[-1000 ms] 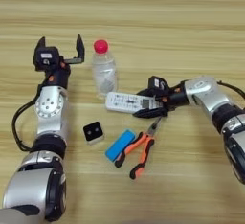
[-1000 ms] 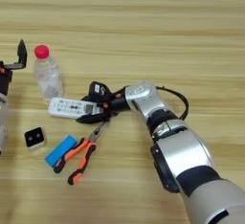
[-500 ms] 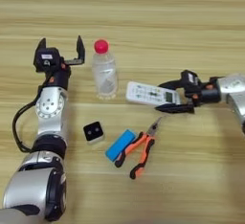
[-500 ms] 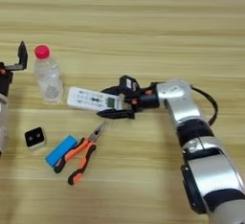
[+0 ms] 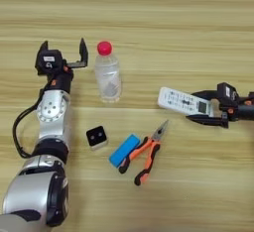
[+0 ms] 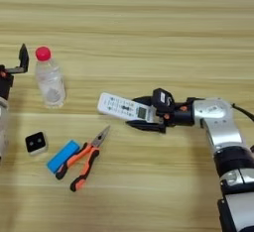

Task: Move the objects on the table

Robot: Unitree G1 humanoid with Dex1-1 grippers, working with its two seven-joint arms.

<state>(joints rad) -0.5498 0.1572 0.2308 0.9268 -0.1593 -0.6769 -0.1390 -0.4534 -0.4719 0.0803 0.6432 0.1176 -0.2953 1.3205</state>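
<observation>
The white remote control has its buttons up and is clear of the pliers, so my right gripper keeps moving away from them until it lets go over open wood.
My right gripper is shut on the right end of the white remote control, holding it right of centre on the table. The clear bottle with a red cap stands upright at the left. Just left of it, apart from it, my left gripper rests open with nothing between its fingers. Nearer the front lie the small black cube, the blue block and the orange-handled pliers, with the block touching the pliers' handles.
My left arm lies along the left edge of the table, beside the black cube. My right arm comes in from the lower right.
My right gripper has carried the remote to the right, away from the bottle and clear of the pliers. The left arm and the other objects have not moved.
</observation>
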